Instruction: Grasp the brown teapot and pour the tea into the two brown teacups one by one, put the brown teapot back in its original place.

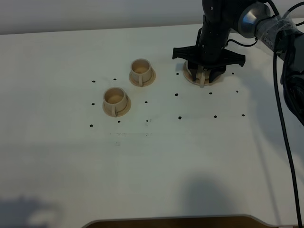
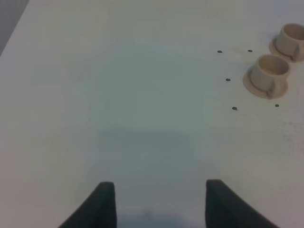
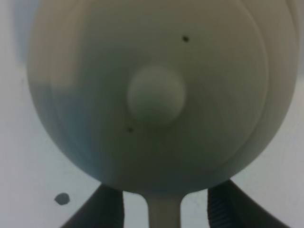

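Observation:
The teapot's loop handle is between the robot's fingers and the saucer's wide rim (image 1: 190,77) sticks out beneath that handle, so the brown teapot (image 1: 201,71) will come up and leave its saucer behind.
The brown teapot (image 1: 203,80) stands at the back right on its wide round saucer (image 1: 188,75), mostly hidden under my right gripper (image 1: 204,72). In the right wrist view the teapot (image 3: 156,71) fills the frame, with its lid knob (image 3: 156,99) in the middle. My right gripper (image 3: 164,213) is open, with its fingers on either side of the loop handle (image 3: 164,211) and a gap on both sides. The two brown teacups (image 1: 141,71) (image 1: 115,100) stand upright on small saucers to the left. My left gripper (image 2: 159,204) is open and empty over bare table.
The white table (image 1: 156,156) has several small black dot marks around the cups and the teapot. Both cups also show in the left wrist view (image 2: 270,73) (image 2: 290,40). The right arm's cable (image 1: 285,137) hangs along the right edge.

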### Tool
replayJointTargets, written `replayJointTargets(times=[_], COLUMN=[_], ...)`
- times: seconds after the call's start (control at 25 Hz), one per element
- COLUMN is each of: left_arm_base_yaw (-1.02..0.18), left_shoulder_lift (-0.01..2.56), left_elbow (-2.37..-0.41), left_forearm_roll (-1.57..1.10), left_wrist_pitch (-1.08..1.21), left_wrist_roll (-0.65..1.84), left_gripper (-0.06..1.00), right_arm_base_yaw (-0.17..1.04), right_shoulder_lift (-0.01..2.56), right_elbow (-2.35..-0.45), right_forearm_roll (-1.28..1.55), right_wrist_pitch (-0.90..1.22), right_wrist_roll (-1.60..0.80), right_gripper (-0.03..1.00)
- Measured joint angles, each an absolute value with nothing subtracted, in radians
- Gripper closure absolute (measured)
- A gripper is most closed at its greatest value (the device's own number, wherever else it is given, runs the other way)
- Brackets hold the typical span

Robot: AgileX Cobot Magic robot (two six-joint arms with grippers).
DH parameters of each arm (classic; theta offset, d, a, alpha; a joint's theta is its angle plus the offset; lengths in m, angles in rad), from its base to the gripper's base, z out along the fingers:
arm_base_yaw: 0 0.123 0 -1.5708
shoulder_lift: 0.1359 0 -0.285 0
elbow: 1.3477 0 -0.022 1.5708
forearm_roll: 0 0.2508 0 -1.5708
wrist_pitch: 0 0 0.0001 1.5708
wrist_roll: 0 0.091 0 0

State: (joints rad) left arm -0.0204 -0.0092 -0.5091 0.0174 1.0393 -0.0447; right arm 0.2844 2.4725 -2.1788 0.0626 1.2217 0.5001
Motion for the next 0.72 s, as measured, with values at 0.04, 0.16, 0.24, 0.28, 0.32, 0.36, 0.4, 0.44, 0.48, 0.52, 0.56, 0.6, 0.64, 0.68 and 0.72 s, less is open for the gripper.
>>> replayJointTargets(times=[0.04, 0.16, 0.24, 0.28, 0.32, 0.36, 0.4, 0.44, 0.48, 0.52, 0.56, 0.6, 0.64, 0.68, 0.72], left_arm_base_yaw=[-0.020, -0.020, -0.020, -0.020, -0.020, -0.020, -0.020, -0.020, -0.020, -0.020, -0.020, -0.020, -0.020, -0.020, -0.020], left_shoulder_lift=[-0.009, -0.009, -0.009, -0.009, -0.009, -0.009, -0.009, -0.009, -0.009, -0.009, -0.009, -0.009, -0.009, -0.009, -0.009], left_elbow=[-0.509, -0.509, -0.509, -0.509, -0.509, -0.509, -0.509, -0.509, -0.509, -0.509, -0.509, -0.509, -0.509, -0.509, -0.509], left_forearm_roll=[0.017, 0.017, 0.017, 0.017, 0.017, 0.017, 0.017, 0.017, 0.017, 0.017, 0.017, 0.017, 0.017, 0.017, 0.017], left_wrist_pitch=[1.039, 1.039, 1.039, 1.039, 1.039, 1.039, 1.039, 1.039, 1.039, 1.039, 1.039, 1.039, 1.039, 1.039, 1.039], left_wrist_roll=[-0.045, -0.045, -0.045, -0.045, -0.045, -0.045, -0.045, -0.045, -0.045, -0.045, -0.045, -0.045, -0.045, -0.045, -0.045], left_gripper=[0.48, 0.48, 0.48, 0.48, 0.48, 0.48, 0.48, 0.48, 0.48, 0.48, 0.48, 0.48, 0.48, 0.48, 0.48], right_arm_base_yaw=[0.284, 0.284, 0.284, 0.284, 0.284, 0.284, 0.284, 0.284, 0.284, 0.284, 0.284, 0.284, 0.284, 0.284, 0.284], right_shoulder_lift=[2.472, 2.472, 2.469, 2.467, 2.463, 2.460, 2.457, 2.456, 2.455, 2.455, 2.455, 2.455, 2.455, 2.455, 2.455], right_elbow=[-2.179, -2.179, -2.179, -2.179, -2.179, -2.179, -2.179, -2.179, -2.179, -2.179, -2.179, -2.179, -2.179, -2.179, -2.179], right_forearm_roll=[0.063, 0.063, 0.062, 0.062, 0.062, 0.062, 0.062, 0.062, 0.062, 0.061, 0.060, 0.059, 0.056, 0.052, 0.046], right_wrist_pitch=[1.222, 1.222, 1.223, 1.223, 1.223, 1.223, 1.223, 1.223, 1.223, 1.223, 1.223, 1.225, 1.226, 1.226, 1.226], right_wrist_roll=[0.498, 0.483, 0.475, 0.471, 0.468, 0.465, 0.464, 0.464, 0.463, 0.460, 0.459, 0.457, 0.456, 0.456, 0.456], right_gripper=[0.55, 0.55, 0.55, 0.55, 0.55, 0.55, 0.55, 0.55, 0.55, 0.55, 0.55, 0.55, 0.55, 0.55, 0.55])
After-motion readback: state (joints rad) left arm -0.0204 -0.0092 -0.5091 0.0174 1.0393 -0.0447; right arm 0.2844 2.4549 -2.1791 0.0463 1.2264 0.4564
